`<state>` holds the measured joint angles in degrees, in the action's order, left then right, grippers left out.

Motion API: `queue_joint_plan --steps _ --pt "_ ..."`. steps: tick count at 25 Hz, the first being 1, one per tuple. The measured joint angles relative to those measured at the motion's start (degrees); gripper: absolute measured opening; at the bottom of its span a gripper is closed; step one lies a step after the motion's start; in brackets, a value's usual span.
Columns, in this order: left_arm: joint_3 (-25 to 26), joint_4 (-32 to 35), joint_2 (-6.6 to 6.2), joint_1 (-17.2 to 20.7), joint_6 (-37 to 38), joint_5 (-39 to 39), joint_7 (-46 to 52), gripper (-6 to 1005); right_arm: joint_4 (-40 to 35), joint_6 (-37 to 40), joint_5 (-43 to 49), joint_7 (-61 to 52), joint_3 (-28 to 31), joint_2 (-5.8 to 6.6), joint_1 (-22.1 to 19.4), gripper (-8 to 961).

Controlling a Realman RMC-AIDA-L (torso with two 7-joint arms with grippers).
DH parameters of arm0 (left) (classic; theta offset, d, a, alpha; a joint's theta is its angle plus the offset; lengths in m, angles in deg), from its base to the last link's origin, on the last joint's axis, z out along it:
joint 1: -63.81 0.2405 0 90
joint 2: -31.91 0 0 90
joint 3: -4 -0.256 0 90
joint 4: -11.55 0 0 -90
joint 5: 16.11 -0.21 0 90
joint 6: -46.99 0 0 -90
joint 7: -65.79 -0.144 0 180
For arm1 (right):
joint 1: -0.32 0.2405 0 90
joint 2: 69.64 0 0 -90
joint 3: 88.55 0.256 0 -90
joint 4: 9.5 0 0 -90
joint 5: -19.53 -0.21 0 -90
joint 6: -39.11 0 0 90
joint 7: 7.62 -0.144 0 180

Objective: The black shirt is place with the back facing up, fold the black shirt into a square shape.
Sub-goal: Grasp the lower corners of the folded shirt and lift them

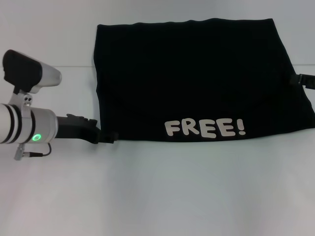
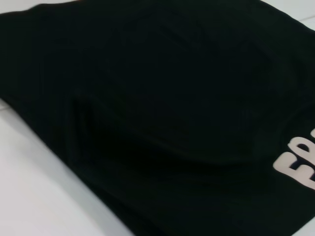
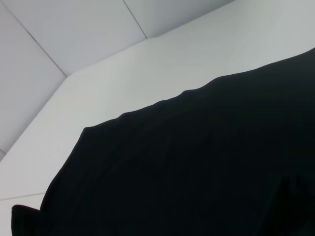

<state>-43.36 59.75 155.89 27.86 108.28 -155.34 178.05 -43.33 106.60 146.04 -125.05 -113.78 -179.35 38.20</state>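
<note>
The black shirt (image 1: pixel 189 73) is lying toward the far end of the table, so the robot's right gripper should join its left gripper at the near corners (image 1: pixel 310 124) and draw the shirt closer before folding it.
The black shirt (image 1: pixel 197 78) lies flat on the white table (image 1: pixel 157 196) as a wide rectangle, with pale "FREE!" lettering (image 1: pixel 204 128) facing up along its near edge. My left gripper (image 1: pixel 109 137) is at the shirt's near left corner, touching the fabric edge. Only the tip of my right gripper (image 1: pixel 298 79) shows, at the shirt's right edge about halfway along. The left wrist view is filled by the black shirt (image 2: pixel 162 108), with part of the lettering (image 2: pixel 298 169) at one side. In the right wrist view the shirt (image 3: pixel 197 172) spreads over the table.
My left arm's silver wrist with a green light (image 1: pixel 36 137) reaches in over the table on the left. Bare white tabletop runs along the front and left of the shirt. Pale wall panels (image 3: pixel 74 39) stand behind the table.
</note>
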Motion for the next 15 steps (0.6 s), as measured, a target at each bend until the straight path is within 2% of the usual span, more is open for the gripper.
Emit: queue_joint_plan --steps 7,15 --pt "-2.2 -0.9 0.01 -0.6 0.1 0.0 -0.1 817 0.1 -0.4 0.2 0.2 -0.1 0.03 -0.1 746" --pt "-2.8 -0.9 -0.05 -1.0 -0.2 -0.2 0.2 725 0.2 -0.4 0.5 0.3 -0.1 0.03 -0.2 746"
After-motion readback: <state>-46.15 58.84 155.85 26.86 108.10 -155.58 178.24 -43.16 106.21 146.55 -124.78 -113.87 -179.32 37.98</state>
